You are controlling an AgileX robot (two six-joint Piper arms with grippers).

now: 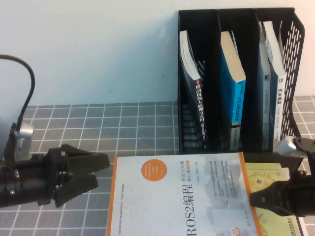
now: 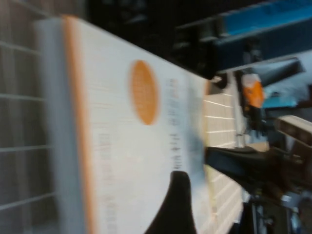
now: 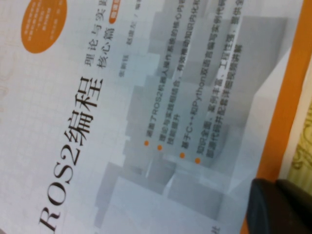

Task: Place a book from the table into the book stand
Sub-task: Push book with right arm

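Observation:
The black book [image 1: 199, 105] will slide over when the robot pushes the white book in, because a gap [image 1: 189, 120] lies between the black book and the stand's side.
A white book with orange edges, titled ROS2 [image 1: 177, 196], lies flat at the table's front middle. It also shows in the left wrist view [image 2: 136, 141] and the right wrist view [image 3: 146, 112]. The black book stand [image 1: 236, 78] stands at the back right, with books upright in its three slots. My left gripper [image 1: 97, 172] is open and empty, just left of the book's left edge. One of its fingers [image 2: 178, 204] shows over the cover. My right gripper [image 1: 253, 198] is shut, its tip at the book's right orange edge; its fingers [image 3: 280, 207] lie close together.
A yellow-green book [image 1: 273, 184] lies under the white book, sticking out to its right. The stand holds a black book [image 1: 194, 93], a blue book [image 1: 234, 83] and grey-white books [image 1: 273, 73]. The table has a grey grid cloth [image 1: 98, 128].

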